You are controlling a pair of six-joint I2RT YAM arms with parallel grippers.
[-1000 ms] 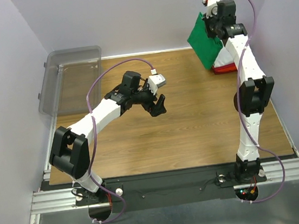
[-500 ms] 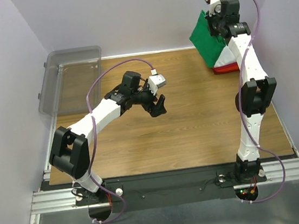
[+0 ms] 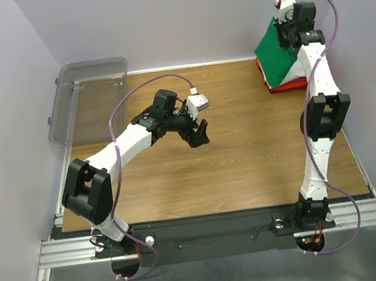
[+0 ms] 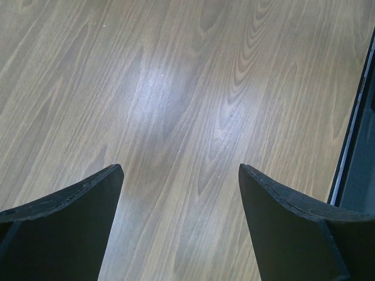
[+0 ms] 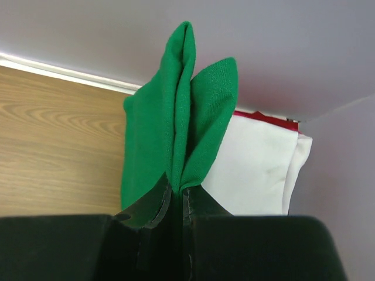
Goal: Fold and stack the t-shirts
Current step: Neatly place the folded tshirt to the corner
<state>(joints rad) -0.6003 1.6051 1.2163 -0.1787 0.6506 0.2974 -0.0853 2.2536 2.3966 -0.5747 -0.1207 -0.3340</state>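
I should keep spreading the green t-shirt's loose end (image 3: 274, 67) toward the side wall with my right gripper until it covers the white t-shirt (image 3: 295, 72), because it hangs over the stack.
At the table's back right corner my right gripper (image 3: 287, 34) is shut on the folded green t-shirt (image 3: 273, 48), which hangs from it above the stack. In the right wrist view the green t-shirt (image 5: 176, 123) is pinched between the fingers (image 5: 153, 202), its folds standing up. Under it lies the folded white t-shirt (image 5: 261, 167) on the red t-shirt (image 5: 266, 119), of which only an edge shows. In the top view the white t-shirt (image 3: 291, 75) and the red t-shirt (image 3: 290, 87) peek out below the green one. My left gripper (image 3: 200, 135) hovers open over bare wood (image 4: 181, 117) mid-table.
A clear grey plastic bin (image 3: 87, 98) stands at the back left corner. The back and right walls close in on the stack. The table's dark metal edge (image 4: 357, 129) shows at the right of the left wrist view.
My right gripper has carried the green t-shirt to the right, from the stack's left side to above it. The left arm has not moved.
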